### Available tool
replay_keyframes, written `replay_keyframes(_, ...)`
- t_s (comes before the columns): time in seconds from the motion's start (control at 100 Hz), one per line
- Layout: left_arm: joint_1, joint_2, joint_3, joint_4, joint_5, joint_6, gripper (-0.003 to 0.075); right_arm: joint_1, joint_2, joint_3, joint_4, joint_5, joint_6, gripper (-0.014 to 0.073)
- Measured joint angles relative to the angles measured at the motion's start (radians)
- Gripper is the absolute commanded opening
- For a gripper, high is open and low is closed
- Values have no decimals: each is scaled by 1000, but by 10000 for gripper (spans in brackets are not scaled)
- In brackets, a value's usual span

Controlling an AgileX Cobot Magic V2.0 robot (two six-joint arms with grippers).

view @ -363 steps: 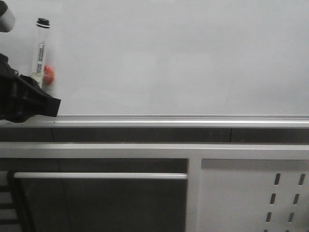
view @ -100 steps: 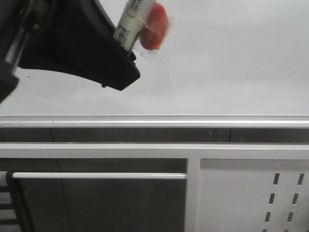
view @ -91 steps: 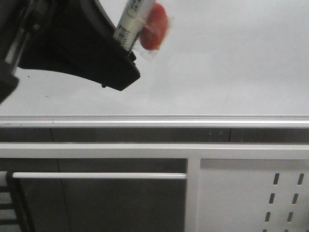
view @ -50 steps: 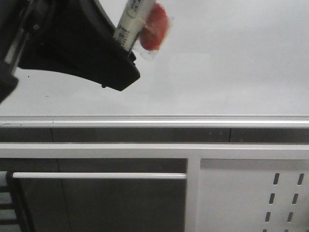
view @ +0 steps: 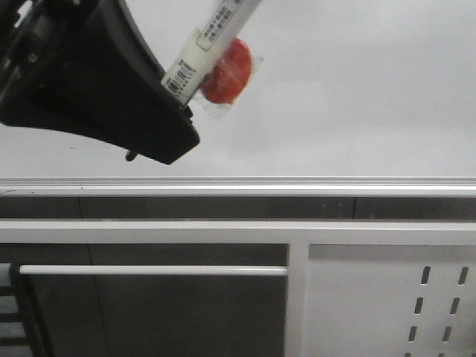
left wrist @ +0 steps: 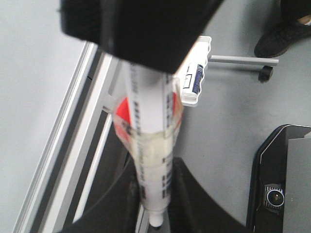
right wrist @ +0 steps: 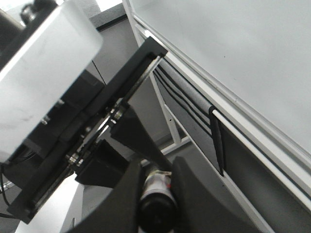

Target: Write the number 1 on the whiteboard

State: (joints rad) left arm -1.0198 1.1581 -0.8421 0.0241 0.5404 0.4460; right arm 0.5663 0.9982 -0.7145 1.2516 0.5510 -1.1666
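Note:
The pen has my left gripper closed around it near its writing tip (view: 131, 156). Next, my left gripper opens and moves away before my right gripper brings the pen to the whiteboard (view: 327, 97).
The whiteboard (view: 357, 89) fills the upper front view, with its silver rail (view: 297, 183) below; no number 1 stroke shows on it. My left gripper (view: 177, 105) is at the upper left, shut on a white marker pen (view: 195, 58) that leans up to the right and leaves the frame. A red disc (view: 227, 71) is taped to the pen. In the left wrist view the fingers (left wrist: 182, 194) clamp the pen (left wrist: 150, 145), tip towards the camera. My right gripper (right wrist: 156, 194) is shut on the pen's black cap (right wrist: 156, 211); it covers the pen's far end in the left wrist view (left wrist: 146, 48).
Below the rail is a grey frame with a horizontal bar (view: 149, 270) and a white perforated panel (view: 394, 297). The left wrist view shows a white holder (left wrist: 194, 82), a black device (left wrist: 277, 184) and a shoe (left wrist: 282, 34) on the floor.
The left gripper rose from the rail at the far left, up and to the right. In the last half second it shifted down and left, and the pen leans further right.

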Motion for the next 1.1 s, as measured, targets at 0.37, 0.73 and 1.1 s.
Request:
replay_keyframes(0.37,-2,-145,0,-54,-18,21,407,4,-11,-9,-123,-33,13,-55)
replay_keyframes(0.73,-2,-501,30,-163,-40,-58,61,14,-226,11,-342,-94,13,-50)
replay_keyframes(1.1,105,-864,280,106,-150,-446,-18,17,-557,264,-467,-342,15,-50)
